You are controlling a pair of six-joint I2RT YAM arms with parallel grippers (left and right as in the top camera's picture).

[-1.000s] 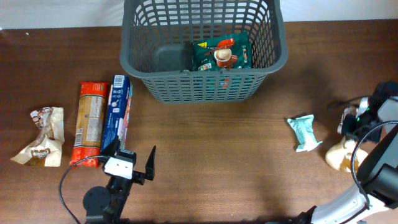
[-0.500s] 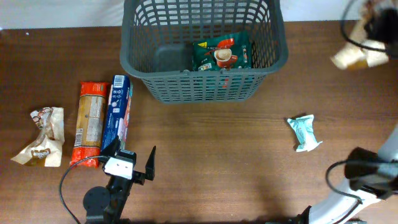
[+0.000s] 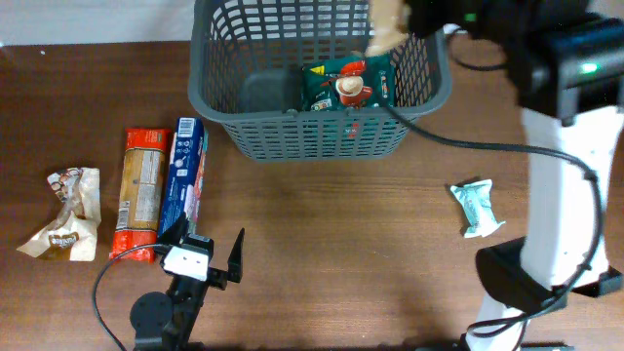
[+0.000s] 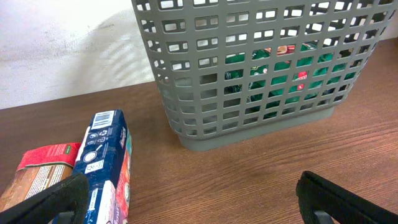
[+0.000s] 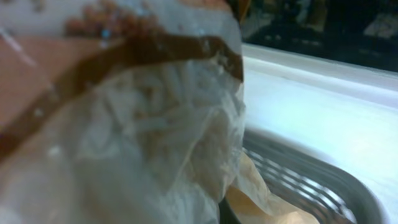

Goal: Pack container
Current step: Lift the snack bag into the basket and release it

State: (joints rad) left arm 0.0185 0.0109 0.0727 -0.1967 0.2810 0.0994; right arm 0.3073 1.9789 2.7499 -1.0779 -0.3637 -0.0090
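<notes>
The container's bottom [image 3: 267, 92] is open next to the green snack pack [image 3: 349, 86], so my right gripper keeps bringing the tan and white snack bag there and lets go of it low inside.
The dark gray lattice container [image 3: 211, 101] stands at the back middle, with a green snack pack [image 3: 346, 86] inside. It also shows in the left wrist view [image 4: 249, 81], with the green pack [image 4: 273, 71] visible through the slots. My right gripper [image 3: 411, 18] is over the container's far right part, shut on a tan and white snack bag [image 3: 386, 25]. That bag [image 5: 124, 124] fills the blurred right wrist view and hides the fingers, with the container's rim [image 5: 323, 186] below it. My left gripper [image 3: 207, 244] is open and empty near the front left edge.
A blue box [image 3: 183, 175], a red-ended cracker pack [image 3: 141, 190] and a tan bag [image 3: 66, 213] lie at the left. The blue box [image 4: 102, 162] is by my left finger. A mint-green pack [image 3: 478, 207] lies at the right.
My right arm has swung from the table's right edge up and left to over the container, carrying the tan bag. The left arm has not moved.
</notes>
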